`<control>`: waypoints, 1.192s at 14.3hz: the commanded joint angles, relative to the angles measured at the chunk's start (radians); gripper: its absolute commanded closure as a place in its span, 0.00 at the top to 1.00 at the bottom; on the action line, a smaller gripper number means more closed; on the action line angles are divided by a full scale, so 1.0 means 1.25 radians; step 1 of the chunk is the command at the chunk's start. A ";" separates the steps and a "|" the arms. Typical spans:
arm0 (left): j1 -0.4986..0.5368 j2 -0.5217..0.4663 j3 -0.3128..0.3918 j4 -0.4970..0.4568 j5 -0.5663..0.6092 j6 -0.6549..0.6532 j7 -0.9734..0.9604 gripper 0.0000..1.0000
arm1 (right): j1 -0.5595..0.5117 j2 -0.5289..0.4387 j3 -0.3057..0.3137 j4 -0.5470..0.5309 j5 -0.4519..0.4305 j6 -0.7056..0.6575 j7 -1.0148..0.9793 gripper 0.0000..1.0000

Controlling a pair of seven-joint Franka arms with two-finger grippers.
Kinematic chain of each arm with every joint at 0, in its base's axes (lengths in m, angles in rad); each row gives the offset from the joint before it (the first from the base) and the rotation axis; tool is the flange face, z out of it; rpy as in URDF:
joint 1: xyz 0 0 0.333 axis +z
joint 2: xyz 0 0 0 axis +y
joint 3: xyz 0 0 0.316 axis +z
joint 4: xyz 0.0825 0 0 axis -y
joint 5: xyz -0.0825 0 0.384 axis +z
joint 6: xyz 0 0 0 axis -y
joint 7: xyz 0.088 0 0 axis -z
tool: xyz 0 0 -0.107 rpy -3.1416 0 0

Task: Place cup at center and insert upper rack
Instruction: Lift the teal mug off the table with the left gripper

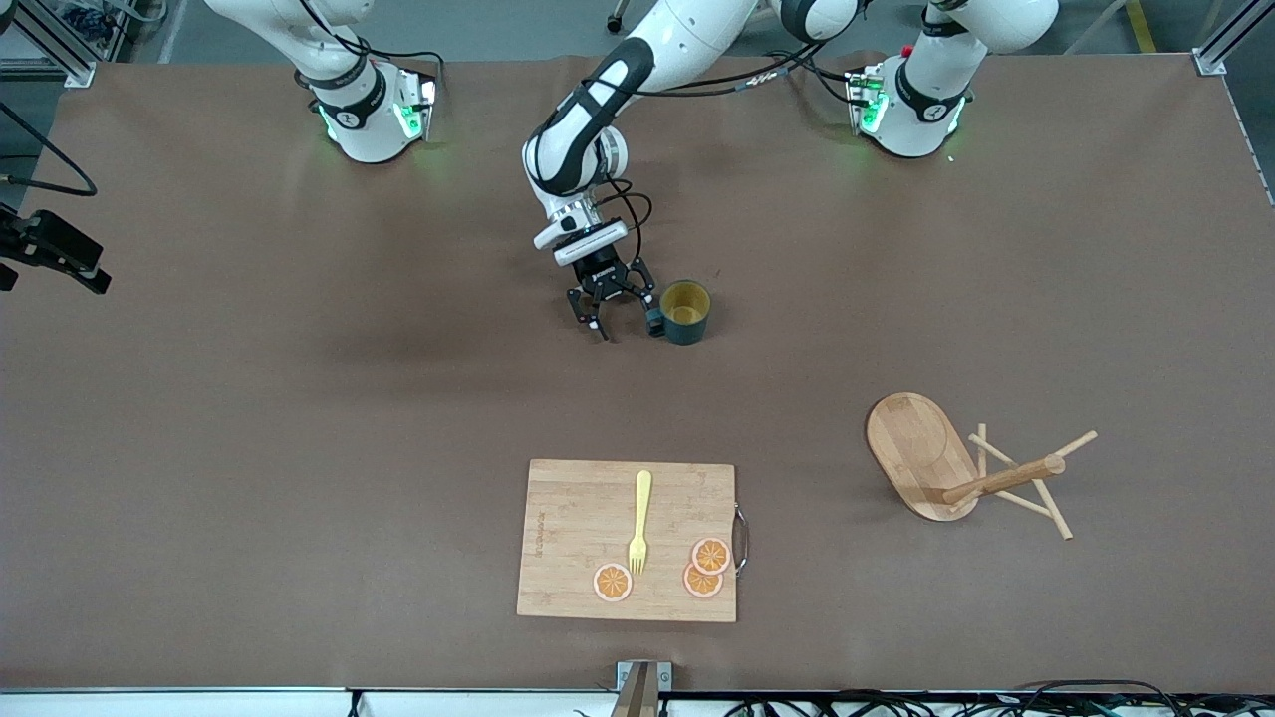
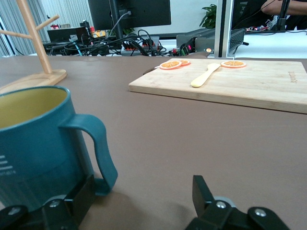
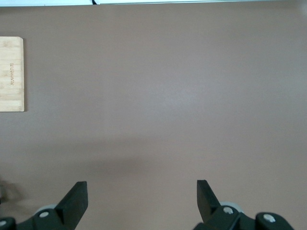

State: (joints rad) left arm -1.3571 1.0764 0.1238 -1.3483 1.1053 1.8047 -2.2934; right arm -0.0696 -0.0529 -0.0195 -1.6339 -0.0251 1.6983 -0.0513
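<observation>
The cup's yellow bottom (image 1: 686, 311) is in clear sight through the cup's opening, so the dark teal cup (image 1: 684, 334) should be empty when I turn it over.
The cup (image 1: 685, 311), dark teal with a yellow inside, stands upright mid-table, nearer the robots' bases than the board. My left gripper (image 1: 626, 324) is down at the table beside it on the handle side, open. In the left wrist view the cup (image 2: 33, 143) fills one side, and its handle (image 2: 98, 151) lies between the fingers of my left gripper (image 2: 143, 196), close to one of them. The upper rack (image 1: 916, 448), a light wooden mug tree, sits toward the left arm's end; it stands upright on its flat base. My right gripper (image 3: 141, 196) hangs open over bare table.
A wooden cutting board (image 1: 598, 518) lies near the front edge, carrying a yellow fork (image 1: 640, 518) and three orange slices (image 1: 709, 555). The board also shows in the left wrist view (image 2: 249, 81), and its end in the right wrist view (image 3: 10, 74). Brown table (image 1: 299, 398) lies between things.
</observation>
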 commanded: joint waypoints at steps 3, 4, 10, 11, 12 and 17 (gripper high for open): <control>-0.005 0.009 0.005 0.015 0.012 -0.017 0.031 0.91 | 0.002 -0.004 -0.003 0.000 0.010 0.004 -0.003 1.00; -0.004 0.008 0.005 0.015 0.012 -0.015 0.042 0.91 | 0.002 -0.004 -0.003 0.000 0.010 0.004 -0.003 1.00; 0.001 0.008 0.008 0.015 0.012 -0.015 0.064 0.91 | 0.004 -0.004 -0.002 0.000 0.009 0.000 -0.004 1.00; 0.005 0.008 0.008 0.015 0.012 -0.014 0.063 0.91 | 0.005 -0.004 -0.002 0.000 0.009 -0.003 -0.004 1.00; 0.005 0.008 0.008 0.015 0.012 -0.013 0.061 0.91 | 0.005 -0.006 -0.002 0.000 0.009 -0.003 -0.004 1.00; 0.013 0.010 0.010 0.015 0.012 -0.008 0.060 0.91 | 0.003 -0.004 -0.002 0.000 0.009 0.002 -0.004 1.00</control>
State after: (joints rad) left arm -1.3459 1.0765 0.1311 -1.3483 1.1053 1.8011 -2.2341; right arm -0.0690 -0.0529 -0.0193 -1.6338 -0.0250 1.6990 -0.0513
